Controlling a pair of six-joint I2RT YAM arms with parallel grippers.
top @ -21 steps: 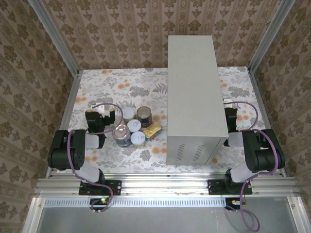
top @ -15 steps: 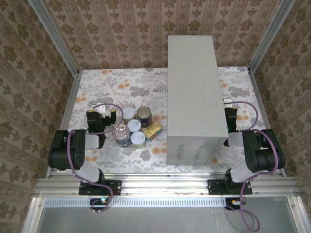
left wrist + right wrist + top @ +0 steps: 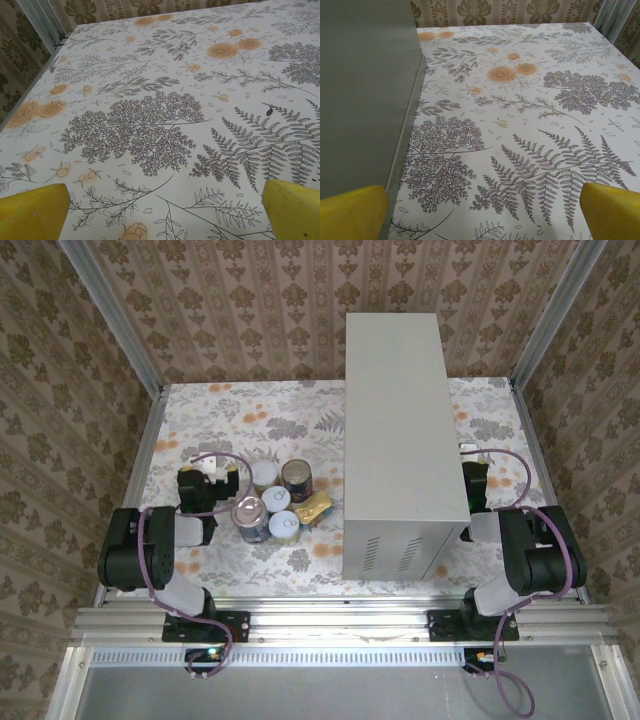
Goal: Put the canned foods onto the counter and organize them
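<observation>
Next, my left gripper goes up, tilts down and grabs the silvery-lidded can (image 3: 250, 512) from above, because it is low beside the bunched cans and faces empty tabletop (image 3: 210, 428).
Several round cans stand bunched on the floral tabletop left of the counter: a pale-lidded can (image 3: 264, 475), a dark red can (image 3: 297, 479), a blue-labelled can (image 3: 250, 517) and a silvery-lidded can (image 3: 284, 527). The flat gold tin (image 3: 315, 508) lies against them beside the counter (image 3: 395, 430), a tall light grey box with vent slots on its near side. My left gripper (image 3: 208, 478) sits just left of the cans, open, with yellow fingertips (image 3: 31, 212) wide apart over bare tabletop. My right gripper (image 3: 473, 472) is open beside the counter's right wall (image 3: 365, 100), holding nothing.
The floral tabletop (image 3: 230, 415) is ringed by aluminium rails and patterned walls. Open tabletop lies behind the cans and in a narrow strip (image 3: 500, 420) right of the counter. Purple cables loop over both arms.
The left gripper has crept slightly right toward the cans. The right arm and the cans have not moved.
</observation>
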